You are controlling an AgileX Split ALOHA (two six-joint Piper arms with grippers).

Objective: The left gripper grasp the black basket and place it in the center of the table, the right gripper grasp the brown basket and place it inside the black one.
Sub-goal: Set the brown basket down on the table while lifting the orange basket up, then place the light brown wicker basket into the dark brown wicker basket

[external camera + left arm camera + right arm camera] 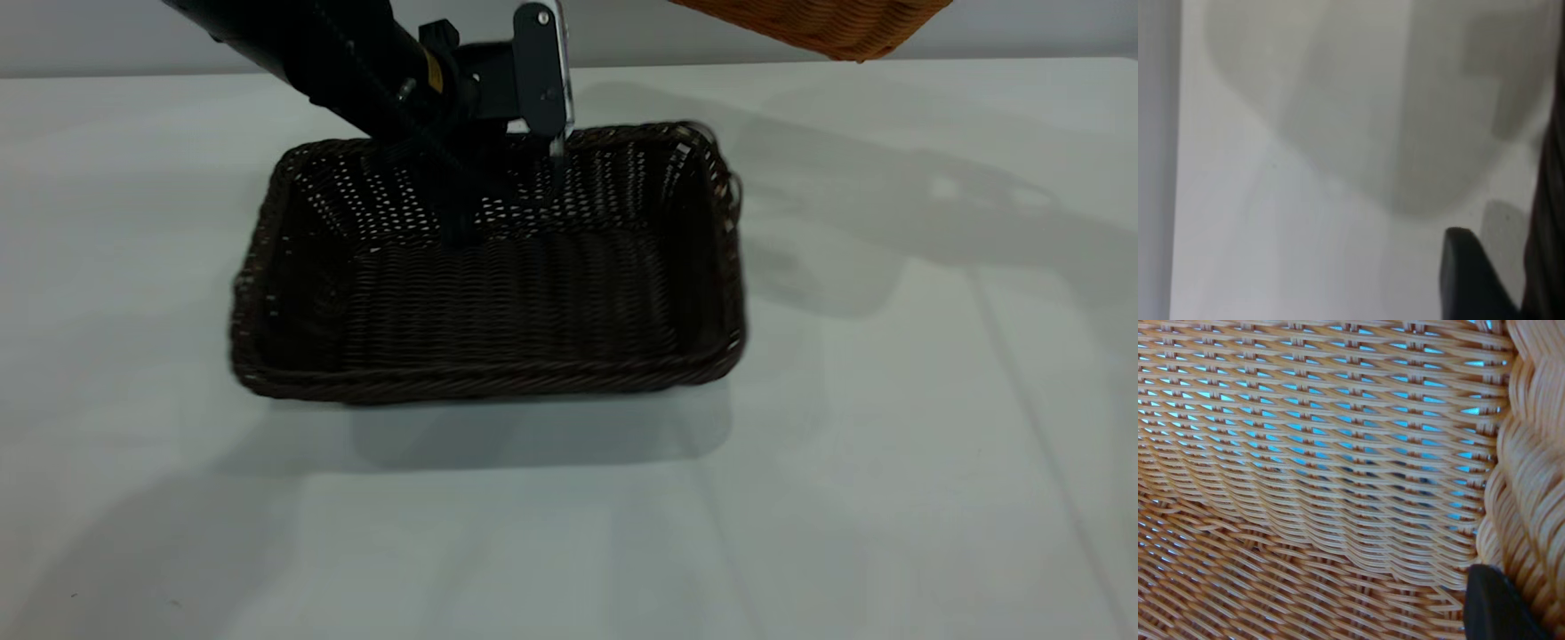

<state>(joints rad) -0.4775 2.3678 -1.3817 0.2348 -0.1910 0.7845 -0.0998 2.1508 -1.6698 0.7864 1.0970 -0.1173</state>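
Note:
The robot's left gripper is straddling the black basket's far side (608, 176), so it should move out of the way before the robot's right gripper lowers the brown basket inside (512, 299).
The black basket (498, 302) is held tilted by my left gripper near the middle of the table (889, 462), its far side raised. My left gripper (508, 182) reaches down over the basket's far wall, straddling it. In the left wrist view one black finger (1465, 280) stands a little apart from the dark basket wall (1546, 220), with bare table between them. The brown basket (827, 22) hangs in the air at the back right, mostly out of view. It fills the right wrist view (1305, 453), where one black fingertip (1495, 607) lies against the weave by the braided rim. The right gripper itself is hidden in the exterior view.
The left arm (302, 44) slants in from the back left above the basket. Shadows of the raised basket and arm fall on the table to the right of the black basket.

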